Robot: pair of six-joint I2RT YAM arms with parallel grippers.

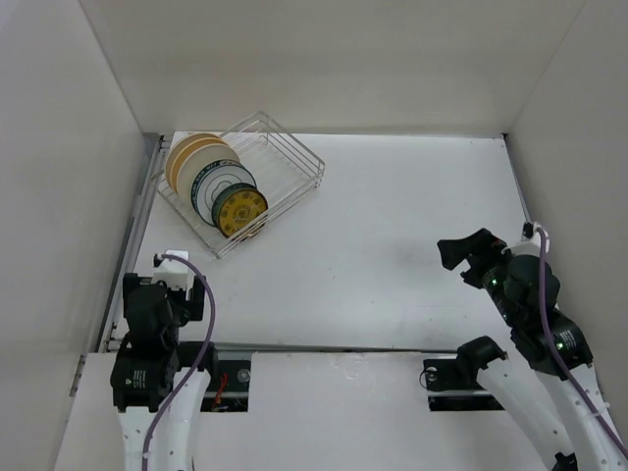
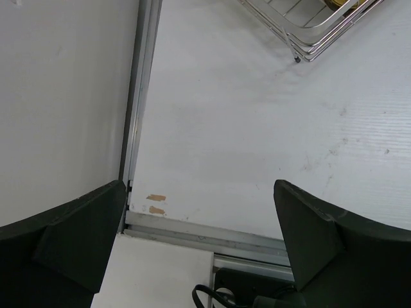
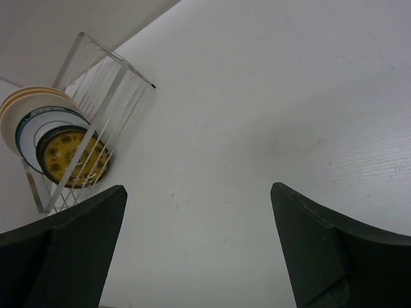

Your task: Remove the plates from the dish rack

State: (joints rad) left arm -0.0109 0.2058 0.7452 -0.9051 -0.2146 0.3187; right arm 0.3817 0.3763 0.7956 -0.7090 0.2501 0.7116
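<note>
The yellow plate [image 1: 241, 211] is standing in front of the other plates, so my open left gripper goes on toward its upper rim [image 1: 234, 188] until the fingers are on both sides of that rim.
The wire dish rack [image 1: 285, 157] sits at the far left of the table. Several plates stand on edge in its left half: cream and tan plates [image 1: 194, 155] at the back, a white plate with a dark patterned rim [image 1: 218, 184], and a small mustard-yellow plate [image 1: 241, 210] in front. My left gripper [image 1: 180, 270] is open and empty near the table's near-left corner, well short of the rack. My right gripper [image 1: 459, 263] is open and empty at the right, far from the rack. The right wrist view shows the rack [image 3: 96, 115] and the yellow plate [image 3: 70, 157]. The left wrist view shows only a rack corner [image 2: 314, 32].
White walls enclose the table at the left, back and right. A metal rail [image 2: 138, 96] runs along the left edge. A rail and a white panel [image 2: 160, 276] lie at the near edge, with a dark cable beside them.
</note>
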